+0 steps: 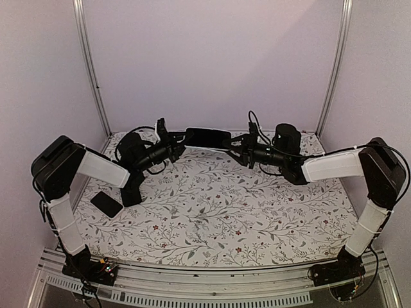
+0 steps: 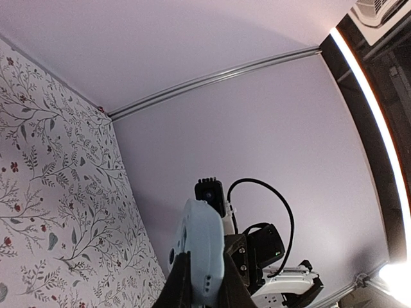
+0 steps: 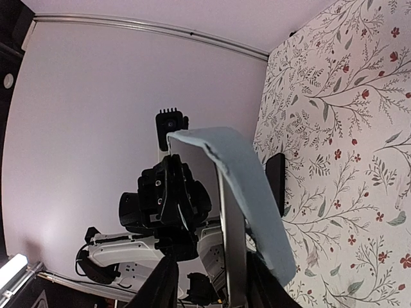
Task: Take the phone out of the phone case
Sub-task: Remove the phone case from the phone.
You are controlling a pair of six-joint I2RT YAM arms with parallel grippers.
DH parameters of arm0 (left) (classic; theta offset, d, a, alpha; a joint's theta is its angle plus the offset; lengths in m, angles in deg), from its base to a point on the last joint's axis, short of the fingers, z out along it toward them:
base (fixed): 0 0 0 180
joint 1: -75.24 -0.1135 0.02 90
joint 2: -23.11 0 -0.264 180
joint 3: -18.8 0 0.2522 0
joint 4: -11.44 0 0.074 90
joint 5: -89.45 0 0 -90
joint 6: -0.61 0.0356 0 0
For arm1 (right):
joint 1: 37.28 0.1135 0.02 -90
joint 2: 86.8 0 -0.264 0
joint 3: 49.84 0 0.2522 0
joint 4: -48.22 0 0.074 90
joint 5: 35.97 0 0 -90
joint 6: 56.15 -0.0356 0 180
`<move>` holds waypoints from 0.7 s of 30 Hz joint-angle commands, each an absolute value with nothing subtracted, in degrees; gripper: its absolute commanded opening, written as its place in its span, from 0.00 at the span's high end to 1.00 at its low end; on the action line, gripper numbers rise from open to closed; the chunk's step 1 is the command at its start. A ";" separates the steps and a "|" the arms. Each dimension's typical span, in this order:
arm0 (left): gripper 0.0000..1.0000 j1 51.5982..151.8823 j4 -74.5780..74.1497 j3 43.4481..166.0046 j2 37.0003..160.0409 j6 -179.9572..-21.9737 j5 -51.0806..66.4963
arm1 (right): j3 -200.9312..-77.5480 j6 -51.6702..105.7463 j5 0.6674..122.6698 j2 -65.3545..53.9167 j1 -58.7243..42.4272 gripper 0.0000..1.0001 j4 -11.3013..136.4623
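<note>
The case's end point(image 2: 207, 266) and the phone are pinched together in my left gripper, so that gripper should open and grab just the case while my right gripper holds the phone's loose end point(image 3: 232, 234).
The phone point(image 1: 209, 136), dark and in a light blue phone case point(image 1: 200, 148), hangs level above the back of the table between both arms. My left gripper point(image 1: 182, 146) is shut on the case's left end; in the left wrist view the case point(image 2: 204, 224) fills the gap between the left gripper's point(image 2: 204, 260) fingers. My right gripper point(image 1: 239, 149) is at the other end. In the right wrist view the phone's silver edge point(image 3: 232, 244) stands between the right gripper's point(image 3: 212, 273) open jaws, with a gap on the screen side. There the case point(image 3: 250, 186) curls away from the phone.
A second flat black slab point(image 1: 106, 204) lies on the floral tablecloth point(image 1: 218, 212) near the left arm, and also shows in the right wrist view as a dark slab point(image 3: 275, 183). Lilac walls with metal rails point(image 1: 90, 64) enclose the table on three sides.
</note>
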State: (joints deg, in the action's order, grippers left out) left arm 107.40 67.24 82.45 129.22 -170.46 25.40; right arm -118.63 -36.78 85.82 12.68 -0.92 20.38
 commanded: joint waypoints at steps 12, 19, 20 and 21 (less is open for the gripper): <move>1.00 115.30 73.26 84.99 128.07 -173.45 38.14 | -121.42 -37.19 85.38 15.97 1.40 0.84 16.19; 0.77 112.98 68.16 84.84 127.19 -169.86 38.06 | -119.35 -37.43 85.03 15.86 1.39 0.91 16.11; 0.73 112.53 67.49 84.92 126.99 -169.24 38.10 | -119.13 -37.43 84.93 15.79 1.35 0.91 16.10; 0.66 112.20 66.52 84.94 126.85 -168.72 38.16 | -118.89 -37.43 84.82 15.85 1.31 0.91 16.04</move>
State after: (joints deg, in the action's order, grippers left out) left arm 110.22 65.91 82.99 129.37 -171.58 29.29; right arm -119.83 -37.30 87.22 14.56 0.33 16.16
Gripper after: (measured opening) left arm 0.251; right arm 0.097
